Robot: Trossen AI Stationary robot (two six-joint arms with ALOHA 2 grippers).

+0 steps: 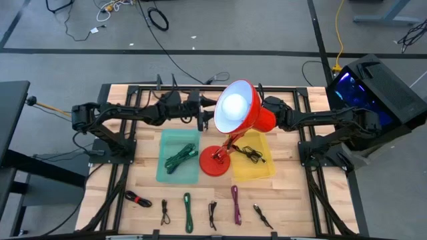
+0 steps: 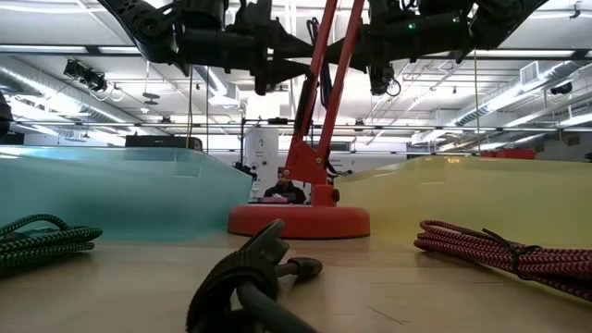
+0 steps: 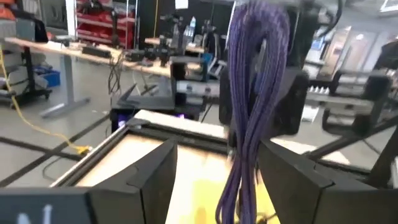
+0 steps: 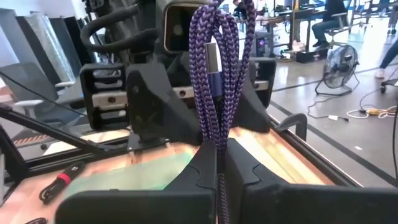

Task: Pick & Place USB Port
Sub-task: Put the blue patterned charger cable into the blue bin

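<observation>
Next, I close my left gripper on the purple cable (image 3: 247,152) before my right gripper lets go of it, because the green tray (image 1: 175,152) is on my left gripper's side.
A purple braided USB cable (image 4: 217,74), coiled into a long bundle, hangs upright in mid-air behind the red desk lamp (image 1: 233,113). My right gripper (image 4: 221,155) points level and is shut on the cable. In the high view the lamp shade hides this gripper. My left gripper (image 3: 217,149) faces it from the table's left, also level. It is open, with one finger on each side of the cable (image 3: 249,112), and I see no touch. A green tray (image 1: 179,172) and a yellow tray (image 1: 257,170) lie on the table below. My right gripper pinches several strands of the bundle (image 4: 219,142) between its two fingers, about midway along its length. The fingers come level from the table's right and lie across the cable. The loops and a silver plug (image 4: 213,59) stand above the fingers. The rest hangs below, clear of the table.
The lamp's round base (image 1: 215,163) stands between the two trays. A green cable (image 1: 180,159) lies in the green tray and a black one (image 1: 250,153) in the yellow tray. Several coiled cables lie along the near edge, among them a magenta one (image 1: 235,203).
</observation>
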